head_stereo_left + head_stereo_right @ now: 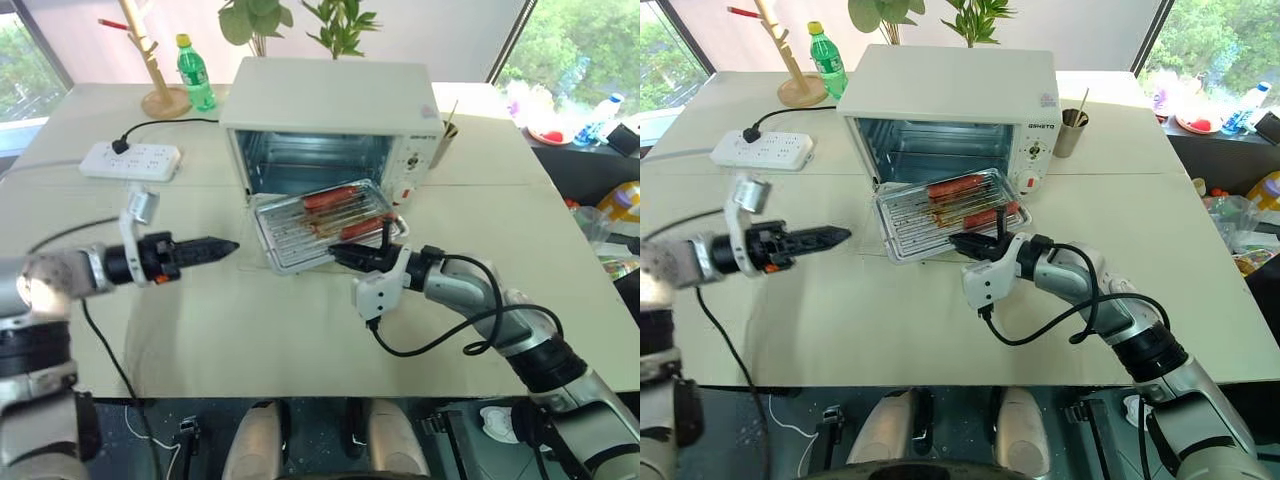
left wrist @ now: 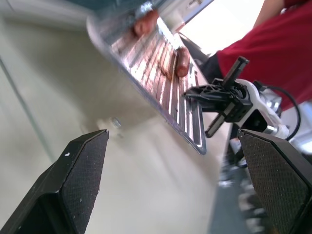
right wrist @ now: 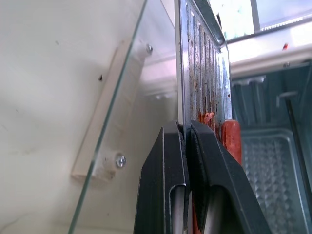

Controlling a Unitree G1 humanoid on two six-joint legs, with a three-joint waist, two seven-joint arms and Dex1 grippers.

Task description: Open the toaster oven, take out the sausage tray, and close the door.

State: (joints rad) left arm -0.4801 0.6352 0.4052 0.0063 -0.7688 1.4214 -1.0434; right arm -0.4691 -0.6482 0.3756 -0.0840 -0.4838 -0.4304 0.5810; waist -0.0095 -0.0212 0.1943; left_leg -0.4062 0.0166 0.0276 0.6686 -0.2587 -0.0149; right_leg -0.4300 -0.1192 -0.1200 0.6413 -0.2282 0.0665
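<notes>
I expect the red sausages [image 1: 330,198] to roll together toward one rim when I carry the tray, because they lie loose and apart along the tray's ridges [image 1: 296,234].
The white toaster oven [image 1: 330,100] stands at the back of the table with its cavity exposed. Its glass door [image 3: 122,92] lies folded down, white bar handle [image 3: 108,117] at the front. The silver sausage tray [image 1: 295,235], carrying red sausages [image 1: 335,197], sits drawn out over the door. My right gripper [image 1: 345,258] is shut on the tray's front rim [image 3: 181,73]. My left gripper [image 1: 225,245] hovers over the table left of the tray, apart from it. In the left wrist view its fingers [image 2: 73,185] stand wide open with nothing between them.
A white power strip [image 1: 130,160], a green bottle [image 1: 195,72] and a wooden stand [image 1: 160,60] sit at the back left. A cup with sticks [image 1: 445,140] is right of the oven. Something red like a garment [image 2: 273,44] is beyond my right arm.
</notes>
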